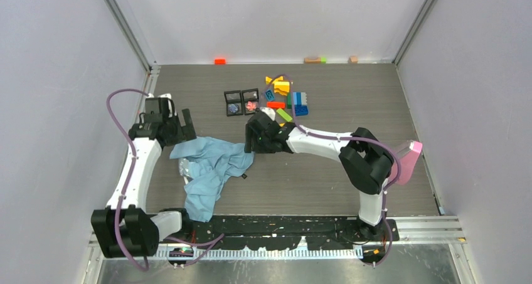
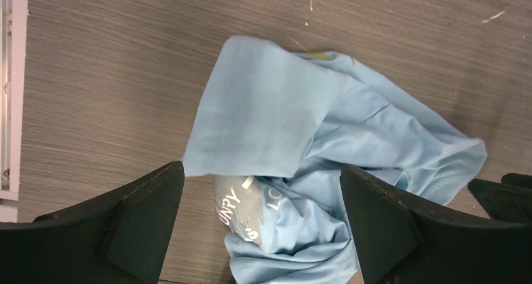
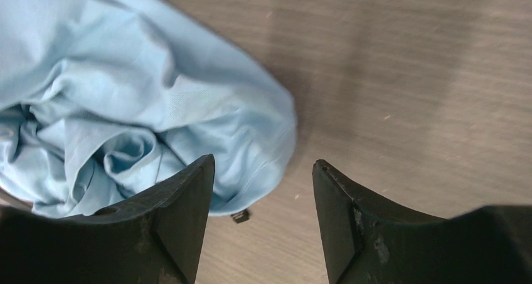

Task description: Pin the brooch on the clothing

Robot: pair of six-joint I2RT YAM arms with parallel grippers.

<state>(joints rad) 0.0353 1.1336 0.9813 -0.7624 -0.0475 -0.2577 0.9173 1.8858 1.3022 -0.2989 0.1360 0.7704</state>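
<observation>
The T-shirt (image 1: 216, 163) will unfold and show a large hidden print when I lift it and spread it out, because the folds cut off the white lettering (image 2: 229, 206).
The clothing, a light blue T-shirt (image 1: 210, 168), lies crumpled on the table's left half. White lettering shows on a fold in the left wrist view (image 2: 251, 209). My left gripper (image 1: 187, 126) is open and empty above the shirt's left end (image 2: 261, 171). My right gripper (image 1: 251, 138) is open and empty over the shirt's right edge (image 3: 263, 162), one finger (image 3: 182, 215) above the cloth (image 3: 138, 108). A small pinkish-red thing (image 1: 252, 106), probably the brooch, lies in a black case behind the right gripper. It is too small to make out.
Two open black cases (image 1: 241, 101) and a heap of coloured toy blocks (image 1: 288, 96) lie at the back middle. A tiny dark piece (image 3: 239, 216) lies beside the shirt's edge. A pink object (image 1: 408, 158) is at the right edge. Small blocks (image 1: 219, 61) line the back wall.
</observation>
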